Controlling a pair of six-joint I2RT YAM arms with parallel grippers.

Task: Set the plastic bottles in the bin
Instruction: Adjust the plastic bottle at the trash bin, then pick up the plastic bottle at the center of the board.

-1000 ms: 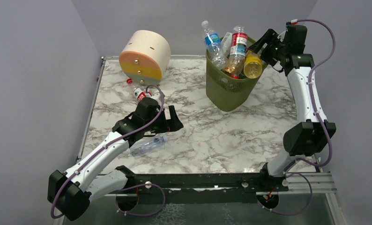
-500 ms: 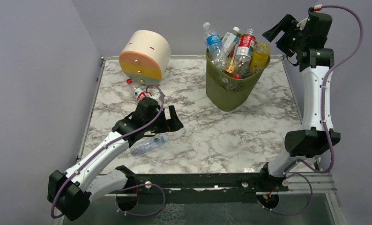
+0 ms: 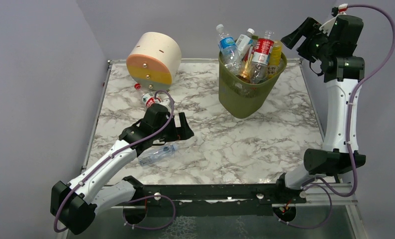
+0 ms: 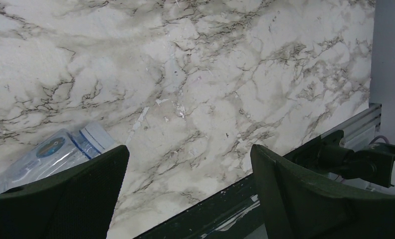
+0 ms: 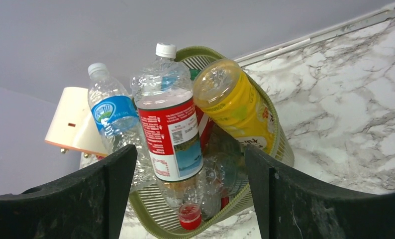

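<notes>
The bottle near the drawer box has its red label in plain view, so the robot's left gripper should go on moving there until the gripper's fingers are on both sides of the bottle's base.
The olive-green bin stands at the back of the table with several plastic bottles poking out of it. Among them are a yellow bottle, a red-labelled one and a blue-labelled one. My right gripper hangs open, high and to the right of the bin, holding nothing. Its wrist view looks down on the bin's rim, the yellow bottle and the red-labelled bottle. My left gripper is open just above the table. A clear bottle lies beside its left finger. Another bottle lies near the drawer box.
A cream-orange-yellow round drawer box stands at the back left. A black rail runs along the table's near edge. Grey walls close in on the left, back and right.
My right gripper has let go of the yellow bottle, which now rests in the bin. That arm has risen and pulled back to the right. The left arm has not moved.
</notes>
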